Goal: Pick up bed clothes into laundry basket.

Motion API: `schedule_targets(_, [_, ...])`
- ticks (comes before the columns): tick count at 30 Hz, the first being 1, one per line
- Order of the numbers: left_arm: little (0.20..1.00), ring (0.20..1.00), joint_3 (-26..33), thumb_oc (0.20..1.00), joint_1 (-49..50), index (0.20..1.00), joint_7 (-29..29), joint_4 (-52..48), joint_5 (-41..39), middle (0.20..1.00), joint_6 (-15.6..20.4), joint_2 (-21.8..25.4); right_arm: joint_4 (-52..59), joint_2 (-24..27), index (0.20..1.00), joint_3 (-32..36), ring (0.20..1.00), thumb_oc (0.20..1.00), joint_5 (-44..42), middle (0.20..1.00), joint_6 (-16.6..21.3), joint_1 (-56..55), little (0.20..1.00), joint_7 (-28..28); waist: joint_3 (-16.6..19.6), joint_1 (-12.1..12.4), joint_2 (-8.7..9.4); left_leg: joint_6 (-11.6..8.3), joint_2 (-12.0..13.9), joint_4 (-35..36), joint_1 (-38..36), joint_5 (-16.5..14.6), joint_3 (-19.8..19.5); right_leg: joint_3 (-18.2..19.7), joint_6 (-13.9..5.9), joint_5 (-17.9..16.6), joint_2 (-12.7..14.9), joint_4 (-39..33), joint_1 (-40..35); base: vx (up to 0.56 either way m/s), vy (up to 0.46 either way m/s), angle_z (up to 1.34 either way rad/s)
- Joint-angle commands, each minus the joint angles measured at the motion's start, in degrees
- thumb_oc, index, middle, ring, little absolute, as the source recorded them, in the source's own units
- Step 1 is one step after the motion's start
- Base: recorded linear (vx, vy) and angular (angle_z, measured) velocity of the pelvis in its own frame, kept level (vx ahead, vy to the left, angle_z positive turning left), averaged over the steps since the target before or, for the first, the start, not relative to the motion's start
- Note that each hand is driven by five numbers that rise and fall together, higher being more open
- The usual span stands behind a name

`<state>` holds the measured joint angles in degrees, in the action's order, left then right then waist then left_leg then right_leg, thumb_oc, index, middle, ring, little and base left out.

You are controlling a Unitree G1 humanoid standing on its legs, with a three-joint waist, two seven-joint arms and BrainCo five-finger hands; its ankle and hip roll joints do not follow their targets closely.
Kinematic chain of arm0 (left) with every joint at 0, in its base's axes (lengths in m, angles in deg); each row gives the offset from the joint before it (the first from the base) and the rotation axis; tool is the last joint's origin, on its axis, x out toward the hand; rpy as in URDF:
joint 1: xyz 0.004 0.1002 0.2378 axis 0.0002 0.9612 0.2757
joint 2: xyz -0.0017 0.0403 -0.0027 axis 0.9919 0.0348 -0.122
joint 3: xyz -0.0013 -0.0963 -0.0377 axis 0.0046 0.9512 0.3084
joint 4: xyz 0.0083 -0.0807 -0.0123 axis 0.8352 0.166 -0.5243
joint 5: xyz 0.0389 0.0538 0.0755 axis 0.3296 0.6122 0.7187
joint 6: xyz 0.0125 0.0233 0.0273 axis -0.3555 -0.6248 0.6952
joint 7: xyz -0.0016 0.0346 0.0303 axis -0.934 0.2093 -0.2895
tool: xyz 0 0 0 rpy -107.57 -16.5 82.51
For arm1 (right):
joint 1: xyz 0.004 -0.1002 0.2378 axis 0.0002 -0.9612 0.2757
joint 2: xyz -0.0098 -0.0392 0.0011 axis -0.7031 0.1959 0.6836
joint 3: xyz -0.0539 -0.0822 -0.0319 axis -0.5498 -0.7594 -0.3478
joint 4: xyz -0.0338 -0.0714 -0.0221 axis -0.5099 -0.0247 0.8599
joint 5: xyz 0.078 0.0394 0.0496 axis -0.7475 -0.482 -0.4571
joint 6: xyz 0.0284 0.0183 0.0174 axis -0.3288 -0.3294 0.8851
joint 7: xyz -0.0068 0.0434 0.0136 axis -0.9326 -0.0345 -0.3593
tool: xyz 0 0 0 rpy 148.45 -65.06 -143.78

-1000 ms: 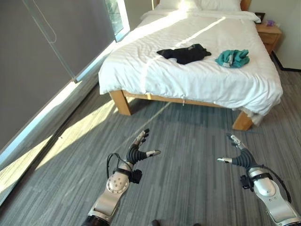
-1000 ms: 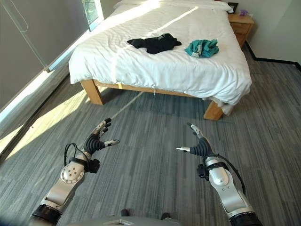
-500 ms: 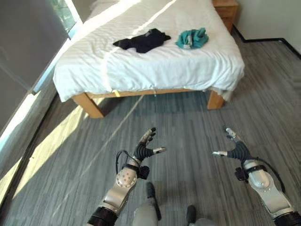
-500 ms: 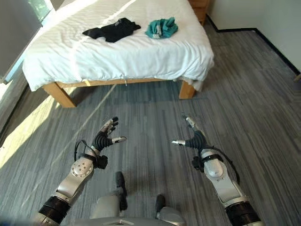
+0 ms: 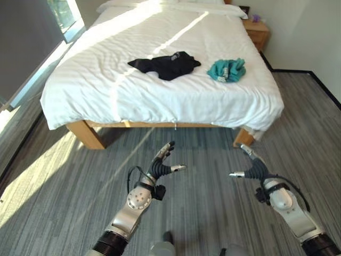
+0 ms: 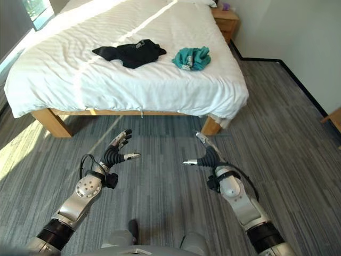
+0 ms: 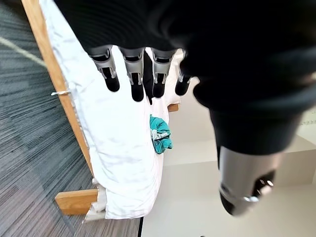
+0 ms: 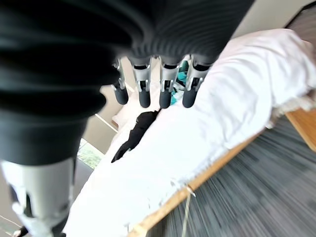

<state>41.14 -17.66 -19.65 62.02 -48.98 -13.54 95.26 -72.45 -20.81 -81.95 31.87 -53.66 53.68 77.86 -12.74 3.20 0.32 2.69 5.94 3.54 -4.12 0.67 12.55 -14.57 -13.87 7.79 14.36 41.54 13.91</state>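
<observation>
Loose folds [image 5: 235, 65] sit bunched up in a small heap. The teal garment [image 5: 226, 70] will therefore open out and hang down in drooping folds when I carry it.
A black garment [image 5: 166, 65] lies spread near the middle of the white bed [image 5: 96, 80]. A crumpled teal garment [image 5: 227, 69] rests to its right, closer to the bed's right side. It also shows in the left wrist view as the teal garment [image 7: 160, 134], and the black garment [image 8: 133, 134] in the right wrist view. My left hand [image 5: 160, 166] hovers over the floor in front of the bed, fingers straight and empty. My right hand [image 5: 249, 168] hangs at the same height to the right, open and empty. Both hands are well short of the bed.
The bed stands on a wooden frame [image 5: 88, 136] with legs at both front corners. A wooden nightstand [image 5: 257, 32] sits at the far right by the wall. A window [image 5: 59, 13] runs along the left. Grey striped floor [image 5: 202, 213] lies around the hands.
The camera has swung right and forward, so the bed sits more centred and nearer. Both hands keep the same open pose in front of me.
</observation>
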Motion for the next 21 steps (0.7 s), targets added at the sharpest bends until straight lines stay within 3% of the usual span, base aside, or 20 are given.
schedule_targets(1, [1.0, 1.0, 0.3, 1.0, -1.61, 1.0, -0.49, -2.05, -2.23, 1.0, 3.61, -1.17, -2.91, 4.19, 1.0, 6.99, 1.0, 1.0, 2.28, 1.0, -0.56, 5.56, 1.0, -7.82, 1.34, -3.41, 0.94, -4.38, -3.64, 1.46, -5.34, -4.14, 0.78, -1.68, 0.88, -10.65, -2.17, -30.12, -7.16, 0.93, -0.25, 1.31])
schedule_targets(2, [1.0, 1.0, 1.26, 1.0, -1.13, 1.0, -1.42, -2.16, -2.58, 1.0, 3.88, -0.96, -3.93, 6.14, 1.0, 9.41, 1.0, 1.0, 3.32, 1.0, -1.59, 5.72, 1.0, -9.02, 1.71, -4.52, 1.36, -5.95, -3.59, 1.46, -8.49, -6.92, 0.62, -5.07, 0.61, -14.12, 0.63, -38.8, -3.99, 0.62, -0.179, 1.15])
schedule_targets(3, [1.0, 1.0, 1.92, 1.0, -0.51, 1.0, -1.98, -2.11, -2.6, 1.0, 3.98, -0.97, -4.46, 7.22, 1.0, 10.64, 1.0, 1.0, 4.21, 1.0, -2.26, 5.59, 1.0, -9.55, 1.95, -5.04, 1.03, -6.84, -2.91, 1.46, -10.6, -8.54, 0.46, -8.07, 0.05, -16.76, 1.89, -42.68, -2.59, 0.6, -0.175, 1.12])
schedule_targets(4, [1.0, 1.0, 1.93, 1.0, -0.46, 1.0, -2.07, -2.15, -2.62, 1.0, 3.99, -1.03, -4.45, 7.28, 1.0, 10.65, 1.0, 1.0, 4.28, 1.0, -2.3, 5.55, 1.0, -9.58, 2.07, -5.13, 0.71, -6.87, -2.67, 1.46, -10.61, -8.8, 0.36, -8.41, -0.09, -17.1, 1.58, -43.44, -3.03, 0.98, -0.283, 0.97])
schedule_targets(5, [1.0, 1.0, 3.06, 1.0, -0.36, 1.0, -3.71, -1.03, -1.78, 1.0, 4.36, -1.53, -3.17, 9.8, 1.0, 15.74, 1.0, 1.0, 9.49, 1.0, -5.05, 2.51, 1.0, -10.94, 3.45, -7.14, 0.79, -8.13, -2.42, 1.46, -16.34, -14.36, -1.67, -8.03, -0.81, -19.79, 3.09, -45.39, -0.83, 0.97, -0.27, 0.93])
schedule_targets(8, [1.0, 1.0, 2.32, 1.0, -0.23, 1.0, -3.61, -0.57, -1.37, 1.0, 4.34, -3.05, -1.7, 10.06, 1.0, 19.11, 1.0, 1.0, 13.86, 1.0, -6.66, -0.41, 1.0, -12.29, 4.28, -8.0, 0.04, -8.97, -1.7, -0.68, -18.54, -14.58, -3.37, -8.15, -0.24, -21.01, 3.15, -45.17, -2.78, 0.66, -0.204, 0.81])
schedule_targets(9, [1.0, 1.0, 1.79, 1.0, -0.13, 1.0, -3.24, 0.02, -2.7, 1.0, 4.1, -4.48, -0.5, 11.47, 1.0, 20.52, 1.0, 1.0, 19.04, 1.0, -8.86, -1.2, 1.0, -14.03, 3.62, -7.72, -1.29, -11.65, 0.87, -14.64, -15.18, -9.7, -3.96, -8.19, 1.85, -19.73, 0.89, -44.49, -6.59, 0.29, -0.155, 0.67])
schedule_targets(10, [1.0, 1.0, 1.69, 1.0, -0.24, 1.0, -3.24, 0.04, -2.7, 1.0, 4.1, -4.54, -0.29, 11.45, 1.0, 20.77, 1.0, 1.0, 19.15, 1.0, -8.95, -1.38, 1.0, -13.96, 3.61, -7.96, -1.12, -11.79, 0.85, -15.32, -14.52, -9.66, -4.42, -8.54, 2.08, -19.85, 1.13, -44.47, -6.51, 0.41, -0.278, 0.85])
schedule_targets(12, [1.0, 1.0, 0.7, 1.0, -0.68, 1.0, -2.86, -0.19, -3.3, 1.0, 4.07, -4.98, 0.25, 13.53, 1.0, 22.24, 1.0, 1.0, 20.67, 1.0, -10.0, -0.01, 1.0, -16.62, 1.94, -6.44, 0.4, -15.06, 2.3, -36.09, -3.98, -1.85, -5.34, -10.15, 5.19, -17.02, 0.06, -44.49, -11.53, 0.23, -0.303, 0.27])
schedule_targets(13, [1.0, 1.0, 0.41, 1.0, -0.83, 1.0, -2.34, -0.37, -3.21, 1.0, 3.8, -4.64, 0.98, 14.55, 1.0, 21.85, 1.0, 1.0, 20.97, 1.0, -11.02, 2.86, 1.0, -17.63, 1.1, -5.26, 1.65, -14.89, 2.9, -43.42, 0.31, -0.68, -4.36, -10.66, 6.81, -15.19, -0.61, -45.3, -13.92, 0.26, -0.31, -0.25])
schedule_targets(14, [1.0, 1.0, 0.77, 1.0, -0.74, 1.0, -1.89, -0.93, -3.57, 1.0, 3.95, -4.31, 1.41, 15.08, 1.0, 21.27, 1.0, 1.0, 20.66, 1.0, -10.93, 4.91, 1.0, -17.71, 0.69, -4.48, 2.36, -14.27, 5.28, -46.39, 3.41, -0.44, -1.78, -11.47, 7.2, -13.65, -1.15, -45.69, -15.79, 0.39, -0.203, -0.2])
schedule_targets(15, [1.0, 1.0, 0.49, 1.0, -0.22, 1.0, -1.45, -1.04, -4.43, 1.0, 3.78, -4.27, -0.33, 16.61, 1.0, 19.0, 1.0, 1.0, 19.54, 1.0, -10.77, 8.62, 1.0, -18.51, 0.72, -3.13, 2.72, -13.5, 10.56, -42.71, 5.86, 0.85, 3.27, -12.59, 7.38, -11.7, -1.75, -46.16, -18.11, 0.31, -0.085, -0.19])
schedule_targets(16, [1.0, 1.0, 0.59, 1.0, -0.2, 1.0, -1.46, -1.05, -4.44, 1.0, 3.77, -4.29, -0.51, 16.66, 1.0, 18.77, 1.0, 1.0, 19.51, 1.0, -10.73, 8.86, 1.0, -18.58, 0.72, -3.11, 2.75, -13.5, 10.52, -42.57, 5.73, 0.89, 3.43, -12.45, 7.38, -11.7, -1.72, -46.15, -18.06, 0.35, 0.049, -0.06])
schedule_targets(17, [1.0, 1.0, 1.02, 1.0, 0.72, 1.0, -1.84, -1.1, -4.77, 1.0, 3.31, -4.17, -1.69, 17.45, 1.0, 16.97, 1.0, 1.0, 19.2, 1.0, -10.92, 10.43, 1.0, -18.32, 0.78, -1.9, 2.68, -12.83, 11.95, -37.27, 6.56, 0.23, 4.78, -12.32, 6.81, -10.88, -2.3, -46.38, -19.24, 0.36, 0.219, 0.02])
schedule_targets(18, [1.0, 1.0, 1.41, 1.0, 2.9, 1.0, -1.96, -1.24, -5.37, 1.0, 3.24, -3.96, -4.23, 18.38, 1.0, 14.25, 1.0, 1.0, 19.41, 1.0, -10.89, 12.92, 1.0, -17.57, 1.17, -0.34, 2.14, -12.14, 11.82, -24.1, 6.96, -0.23, 5.58, -11.49, 5.21, -10.09, -2.65, -46.53, -20.3, 0.36, 0.22, -0.02])
schedule_targets(19, [1.0, 1.0, 1.51, 1.0, 2.94, 1.0, -1.96, -1.26, -5.36, 1.0, 3.23, -3.99, -4.37, 18.4, 1.0, 14.02, 1.0, 1.0, 19.39, 1.0, -10.86, 13.14, 1.0, -17.63, 1.21, -0.36, 2.31, -12.08, 11.53, -23.53, 6.7, 0.1, 5.81, -11.4, 5.19, -10.15, -2.44, -46.54, -20.22, 0.31, 0.298, -0.1])
schedule_targets(20, [1.0, 1.0, 1.71, 1.0, 3.78, 1.0, -2.04, -0.95, -5.69, 1.0, 3.18, -3.89, -5.85, 18.7, 1.0, 13.11, 1.0, 1.0, 19.25, 1.0, -10.88, 13.65, 1.0, -16.49, 1.39, 0.75, 1.74, -12.3, 12.56, -17.4, 8.14, 1.41, 5.08, -11.09, 4.03, -9.45, -2.75, -46.54, -21.2, 0.3, 0.243, -0.25])
schedule_targets(21, [1.0, 1.0, 1.31, 1.0, 5.16, 1.0, -2.03, -0.25, -6.45, 1.0, 2.92, -3.75, -9.61, 19.96, 1.0, 9.63, 1.0, 1.0, 19.46, 1.0, -11.58, 16.53, 1.0, -15.93, 2.29, 3.44, 1.1, -13.41, 14.27, -7.93, 8.24, 6.34, 3.45, -11.01, 3.09, -7.6, -2.83, -46.54, -23.48, 0.31, 0.229, -0.21])
